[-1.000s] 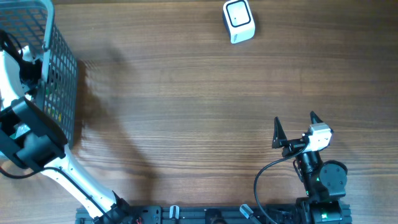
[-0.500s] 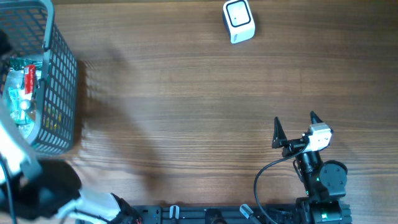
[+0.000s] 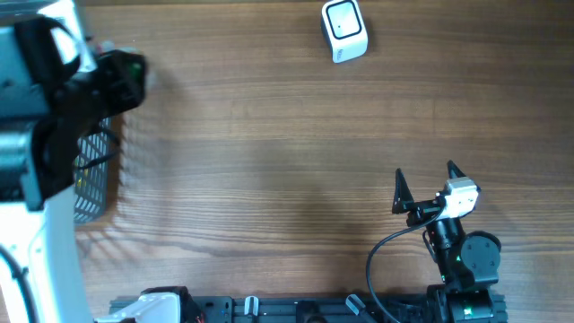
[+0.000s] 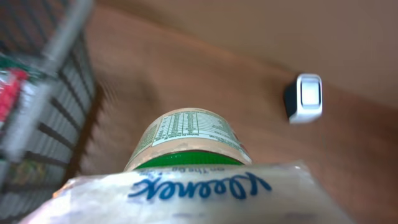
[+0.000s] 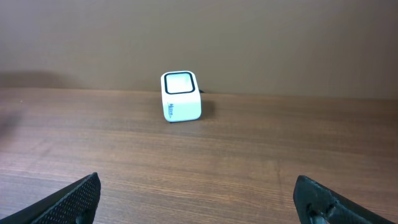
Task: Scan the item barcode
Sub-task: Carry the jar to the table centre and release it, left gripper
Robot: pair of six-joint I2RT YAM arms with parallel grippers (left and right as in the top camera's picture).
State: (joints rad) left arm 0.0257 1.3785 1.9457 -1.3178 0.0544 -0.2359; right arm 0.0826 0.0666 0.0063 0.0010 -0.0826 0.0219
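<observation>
My left gripper should go on to the table before the white scanner and lower the round container (image 4: 188, 134) before it lets go there, because the container hangs clear of the basket and that spot is open.
In the left wrist view a white soft pack with blue Kleenex lettering (image 4: 199, 190) fills the bottom and hides my left fingers. Just beyond it pokes a round container with a green band and a printed label (image 4: 186, 140), hanging above the table beside the basket. I cannot tell whether the two are one item. In the overhead view my left gripper (image 3: 124, 76) is raised high over the basket, shut on the item. The white scanner (image 3: 344, 30) (image 4: 305, 98) (image 5: 181, 96) stands at the far edge. My right gripper (image 3: 424, 184) (image 5: 205, 199) rests open and empty near the front right.
The grey wire basket (image 3: 94, 179) (image 4: 56, 81) stands at the left edge and holds other packaged goods (image 4: 9, 93). The left arm (image 3: 36, 135) covers most of it from above. A black cable (image 3: 381, 260) loops by the right arm's base.
The left arm has risen out of the basket and swung up toward the overhead camera, now covering the basket. The right arm and the scanner have not moved.
</observation>
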